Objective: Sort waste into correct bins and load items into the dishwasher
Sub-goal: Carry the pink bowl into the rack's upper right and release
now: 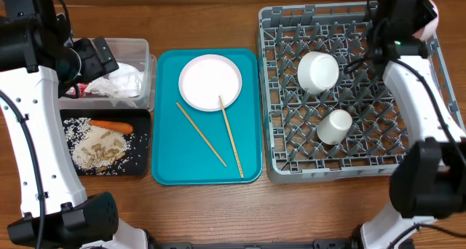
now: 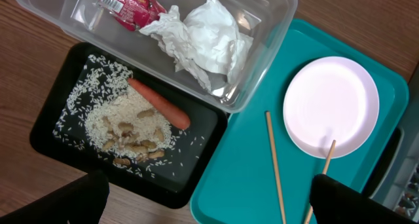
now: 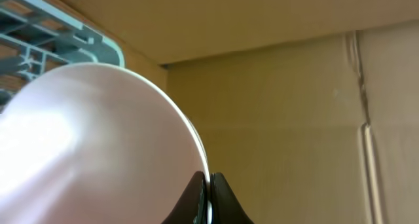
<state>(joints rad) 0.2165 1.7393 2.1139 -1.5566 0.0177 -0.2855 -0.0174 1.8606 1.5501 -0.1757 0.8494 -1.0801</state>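
My right gripper goes on carrying the pink bowl (image 1: 431,21) to the rack's pegs (image 1: 352,51) beside the white bowl until it rests in the rack, because those pegs are free for it.
My right gripper (image 3: 208,191) is shut on the rim of a pale pink bowl (image 3: 91,145), held over the far right corner of the grey dish rack (image 1: 291,161); the bowl's edge shows in the overhead view (image 1: 432,20). A white bowl (image 1: 318,71) and a white cup (image 1: 335,126) sit in the rack. A white plate (image 1: 210,81) and two chopsticks (image 1: 201,135) lie on the teal tray (image 1: 167,161). My left gripper (image 2: 209,207) is open and empty above the bins. The clear tub (image 2: 275,27) holds the red wrapper (image 2: 124,1) and crumpled paper (image 2: 209,37). The black tray (image 2: 196,152) holds the carrot (image 2: 160,105), rice and scraps (image 2: 127,129).
A brown cardboard wall (image 3: 294,106) stands behind the rack. The bins sit at the table's left side and the rack at the right, with the teal tray between them.
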